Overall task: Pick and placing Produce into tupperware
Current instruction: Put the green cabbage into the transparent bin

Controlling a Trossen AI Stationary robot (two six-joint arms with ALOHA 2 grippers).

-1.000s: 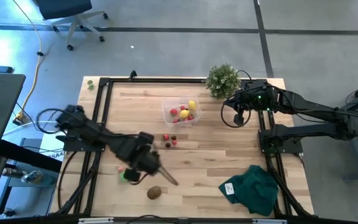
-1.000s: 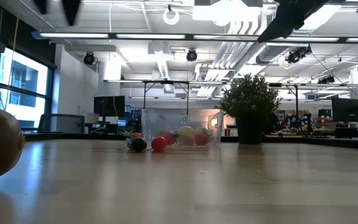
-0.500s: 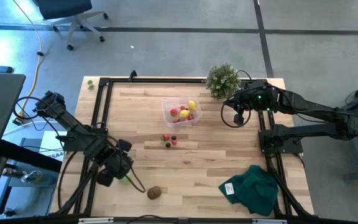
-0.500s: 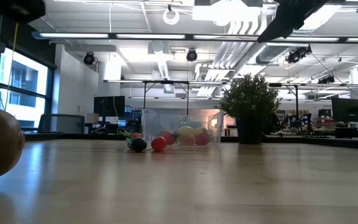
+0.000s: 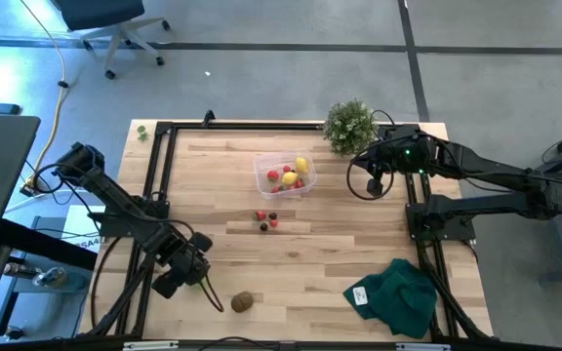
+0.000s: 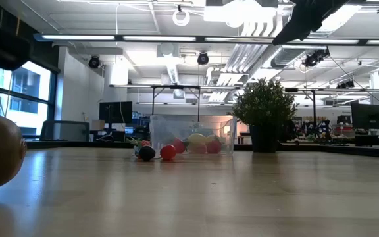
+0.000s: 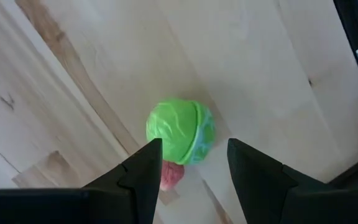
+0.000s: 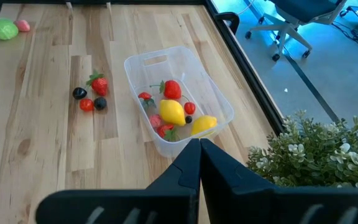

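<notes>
Next, I open the fingers of my left gripper wider and center them before I lower them around the green ball (image 7: 180, 129), because one finger hangs over the green ball's side (image 7: 155, 127).
A green ball (image 7: 180, 132) lies on the wooden table near its left front corner, with a small pink-red fruit (image 7: 171, 175) against it. My left gripper (image 7: 191, 155) hangs over the ball, open and pointing down, its fingertips either side of the ball's near edge; I see no touch. In the high view this gripper (image 5: 191, 273) covers most of the ball (image 5: 198, 282). The clear tupperware (image 5: 285, 175) holds two lemons and red fruits. Loose berries (image 5: 266, 219) and a brown kiwi (image 5: 242, 302) lie on the table. My right gripper (image 8: 199, 149) waits shut, high beside the tupperware (image 8: 179, 99).
A potted plant (image 5: 349, 125) stands at the far edge, right of the tupperware. A dark green cloth (image 5: 396, 295) lies at the near right. Black frame rails (image 5: 156, 185) run along the table's left and right sides. Bare wood lies between the berries and the kiwi.
My left gripper has swung back from near the kiwi toward the table's left edge, sunk lower, and tipped steeply downward over the green ball. Its fingers have stayed apart. The fruits have not moved.
</notes>
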